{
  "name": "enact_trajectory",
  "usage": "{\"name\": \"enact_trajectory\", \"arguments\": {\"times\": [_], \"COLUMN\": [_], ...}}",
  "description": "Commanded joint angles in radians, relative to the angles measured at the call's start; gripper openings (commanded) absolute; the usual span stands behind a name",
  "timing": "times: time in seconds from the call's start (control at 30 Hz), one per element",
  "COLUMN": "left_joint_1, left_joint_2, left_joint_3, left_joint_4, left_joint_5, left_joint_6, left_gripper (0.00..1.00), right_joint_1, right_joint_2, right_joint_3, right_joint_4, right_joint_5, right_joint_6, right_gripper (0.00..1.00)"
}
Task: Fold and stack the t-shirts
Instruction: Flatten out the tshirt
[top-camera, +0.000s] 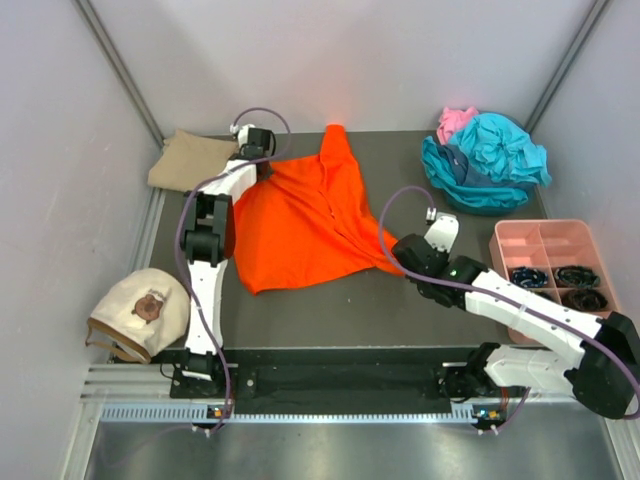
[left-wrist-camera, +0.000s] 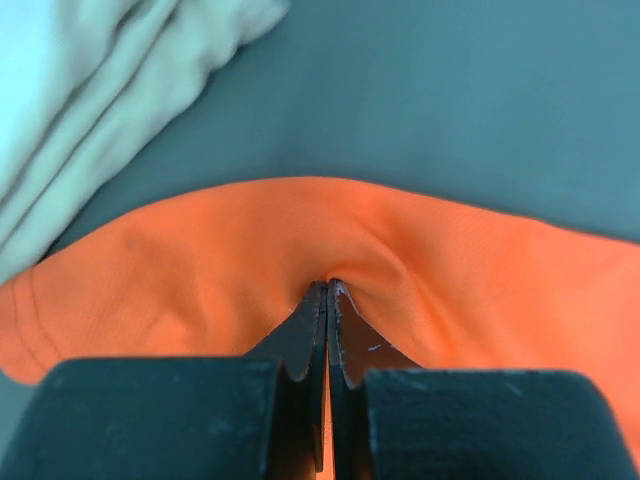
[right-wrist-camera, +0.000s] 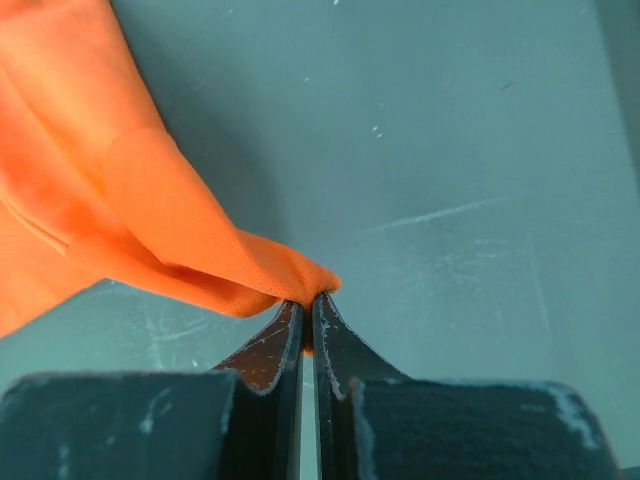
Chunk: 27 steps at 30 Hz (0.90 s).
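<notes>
The orange t-shirt's near corner (top-camera: 391, 262) is bunched up and slants away from the t-shirt's body. Next, my right gripper opens and lets that corner drop onto the table (top-camera: 398, 302).
The bright orange t-shirt (top-camera: 300, 215) lies spread on the dark table between my arms. My left gripper (top-camera: 262, 163) is shut on its far left edge; in the left wrist view the jaws (left-wrist-camera: 329, 288) pinch a fold of orange cloth (left-wrist-camera: 250, 240). My right gripper (top-camera: 398, 262) is shut on the shirt's near right corner; in the right wrist view the jaws (right-wrist-camera: 309, 298) pinch the orange tip (right-wrist-camera: 200, 240). A folded tan t-shirt (top-camera: 190, 160) lies at the far left and shows pale in the left wrist view (left-wrist-camera: 90, 90). Teal t-shirts (top-camera: 490, 165) and a pink one (top-camera: 455, 122) are heaped at the far right.
A pink plastic compartment tray (top-camera: 520, 245) holding dark small items stands at the right edge. A cream cap-like thing (top-camera: 135, 312) lies at the near left, off the table's edge. Grey walls close in the back and sides.
</notes>
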<state>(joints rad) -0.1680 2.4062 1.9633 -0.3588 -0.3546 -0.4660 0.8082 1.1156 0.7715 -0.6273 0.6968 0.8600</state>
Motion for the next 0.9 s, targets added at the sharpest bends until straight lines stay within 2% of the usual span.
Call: {"name": "enact_trajectory", "arguments": {"times": [0.0,0.27,0.5,0.53,0.6,0.63,0.7,0.73,0.8,0.87], "left_joint_1": [0.002,0.001,-0.005,-0.005,-0.007,-0.007,-0.007,-0.007,-0.007,-0.007], "left_joint_2": [0.08,0.191,0.212,0.211,0.194,0.185,0.153,0.142,0.123,0.097], "left_joint_3": [0.13,0.285,0.269,0.264,0.244,0.234,0.191,0.181,0.167,0.152], "left_joint_4": [0.04,0.06,0.087,0.092,0.104,0.122,0.15,0.168,0.173,0.176], "left_joint_5": [0.052,0.163,0.223,0.227,0.229,0.229,0.227,0.232,0.243,0.249], "left_joint_6": [0.023,0.026,0.006,0.006,0.007,0.01,0.012,0.012,0.012,0.006], "left_gripper": [0.0,0.0,0.0,0.0,0.12,0.13,0.19,0.37,0.48,0.65], "right_joint_1": [-0.012,-0.012,-0.012,-0.012,-0.012,-0.012,-0.012,-0.012,-0.012,-0.012], "right_joint_2": [0.006,0.009,0.006,0.001,-0.017,-0.031,-0.077,-0.094,-0.146,-0.175], "right_joint_3": [-0.018,-0.021,-0.014,-0.009,-0.009,-0.006,-0.005,-0.002,0.005,0.003], "right_joint_4": [0.032,0.02,0.005,0.0,-0.008,-0.024,-0.041,-0.063,-0.078,-0.063], "right_joint_5": [-0.051,-0.054,-0.046,-0.045,-0.031,-0.02,0.018,0.032,0.073,0.093], "right_joint_6": [0.039,0.059,0.068,0.068,0.068,0.071,0.074,0.076,0.07,0.033], "right_gripper": [0.0,0.0,0.0,0.12,0.38,0.55,0.66,0.7,0.71,0.72]}}
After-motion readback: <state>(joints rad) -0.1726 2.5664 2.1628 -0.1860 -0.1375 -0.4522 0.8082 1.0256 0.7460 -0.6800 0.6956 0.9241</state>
